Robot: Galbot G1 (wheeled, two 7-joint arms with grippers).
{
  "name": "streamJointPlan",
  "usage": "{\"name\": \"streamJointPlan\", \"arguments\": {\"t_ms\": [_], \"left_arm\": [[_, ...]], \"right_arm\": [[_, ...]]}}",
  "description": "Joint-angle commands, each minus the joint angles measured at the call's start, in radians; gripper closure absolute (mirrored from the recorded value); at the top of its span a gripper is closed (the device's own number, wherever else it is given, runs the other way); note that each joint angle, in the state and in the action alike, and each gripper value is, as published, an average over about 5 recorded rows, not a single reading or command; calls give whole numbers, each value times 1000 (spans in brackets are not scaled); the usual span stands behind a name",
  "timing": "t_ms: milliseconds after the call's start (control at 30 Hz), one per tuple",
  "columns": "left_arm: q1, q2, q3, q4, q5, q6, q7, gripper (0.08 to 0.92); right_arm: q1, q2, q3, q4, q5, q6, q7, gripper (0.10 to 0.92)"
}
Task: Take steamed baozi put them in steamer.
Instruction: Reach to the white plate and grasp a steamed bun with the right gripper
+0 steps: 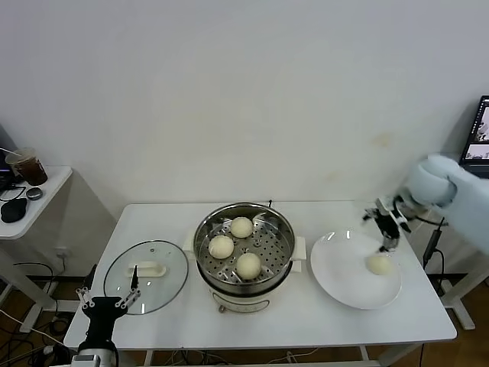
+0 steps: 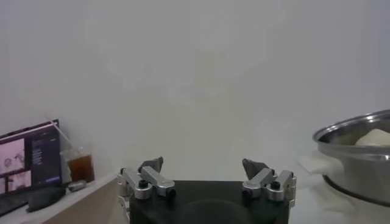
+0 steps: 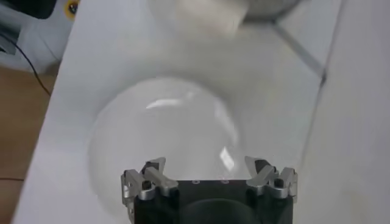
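Observation:
The baozi in the steamer (image 1: 248,265) sit round and free of dents. I therefore expect the baozi on the white plate (image 1: 380,264) to keep its shape when I carry it.
The steel steamer (image 1: 244,248) stands mid-table with three cream-white baozi on its perforated tray: one at the back (image 1: 241,226), one on the left (image 1: 221,246), one at the front (image 1: 247,264). A further baozi (image 1: 379,264) lies on the white plate (image 1: 344,279) to the right. My right gripper (image 1: 387,237) hangs open just above that bun, pointing down, with nothing between its fingers. In the right wrist view the open gripper (image 3: 206,164) hovers over the plate (image 3: 152,122), and the bun is hidden. My left gripper (image 1: 107,289) waits open at the table's front left; in the left wrist view it (image 2: 203,165) is empty, with the steamer (image 2: 359,155) off to one side.
A round glass lid (image 1: 145,266) with a white handle lies flat left of the steamer, close to the left gripper. A small side table (image 1: 34,199) with a cup stands at far left. A laptop screen (image 1: 477,130) shows at the right edge.

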Motion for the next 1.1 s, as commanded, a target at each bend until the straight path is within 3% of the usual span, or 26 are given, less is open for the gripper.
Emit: {"name": "streamJointPlan", "arguments": {"t_ms": [33, 233, 467, 933, 1100], "left_arm": [[2, -2, 0, -1, 3, 1, 1, 177], [9, -5, -14, 0, 4, 3, 2, 177], [10, -9, -24, 5, 4, 5, 3, 177], [8, -14, -28, 18, 3, 2, 2, 177], [8, -15, -26, 19, 2, 2, 1, 177]], "right_arm": [[-353, 1, 326, -202, -165, -6, 9, 203], [-387, 145, 384, -378, -266, 48, 30, 203], [-389, 266, 391, -483, -306, 83, 43, 203], [-374, 337, 382, -536, -371, 88, 40, 207], [-365, 335, 380, -532, -376, 77, 42, 294]]}}
